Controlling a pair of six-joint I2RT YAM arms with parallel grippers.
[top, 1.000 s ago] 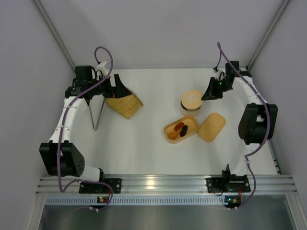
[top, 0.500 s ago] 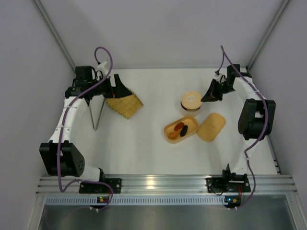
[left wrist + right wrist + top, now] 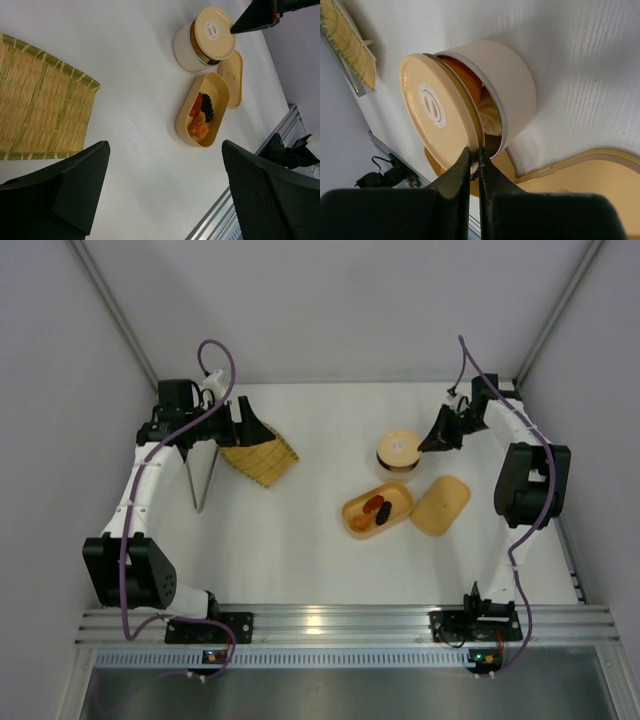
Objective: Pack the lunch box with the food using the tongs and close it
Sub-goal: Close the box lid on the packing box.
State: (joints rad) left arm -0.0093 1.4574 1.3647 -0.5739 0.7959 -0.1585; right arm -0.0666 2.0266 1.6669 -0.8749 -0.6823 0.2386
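My right gripper should lay the round lid down, open, and work it square from the lid's right edge (image 3: 414, 435), because the lid is slanted over the round bowl's open rim.
The tan-orange lunch box (image 3: 354, 514) stands uncovered at mid-table, with orange and dark food (image 3: 377, 508) inside it; the left wrist view shows the box (image 3: 183, 120) and the food (image 3: 200, 127) too. Its flat lid (image 3: 441, 504) lies just right of it, also visible as the lid (image 3: 234, 80) and the lid (image 3: 592, 175). The silver tongs (image 3: 197, 500) lie on the table at the left. My left gripper (image 3: 247, 428) hangs open over the woven tray, nothing between the gripper's (image 3: 165, 150) fingers. My right gripper (image 3: 434, 440) is shut, and the gripper (image 3: 475, 150) pinches the round lid's rim.
A round bowl (image 3: 515, 85) stands behind the lunch box, its round tan lid (image 3: 435, 110) tilted up off one side. The same bowl (image 3: 398, 466) is under my right gripper. A woven yellow tray (image 3: 262, 462) lies at the back left. A metal rail (image 3: 320, 622) edges the table's near side.
The right arm's elbow has shifted a little inward while its gripper stays at the round lid. The left arm has not moved.
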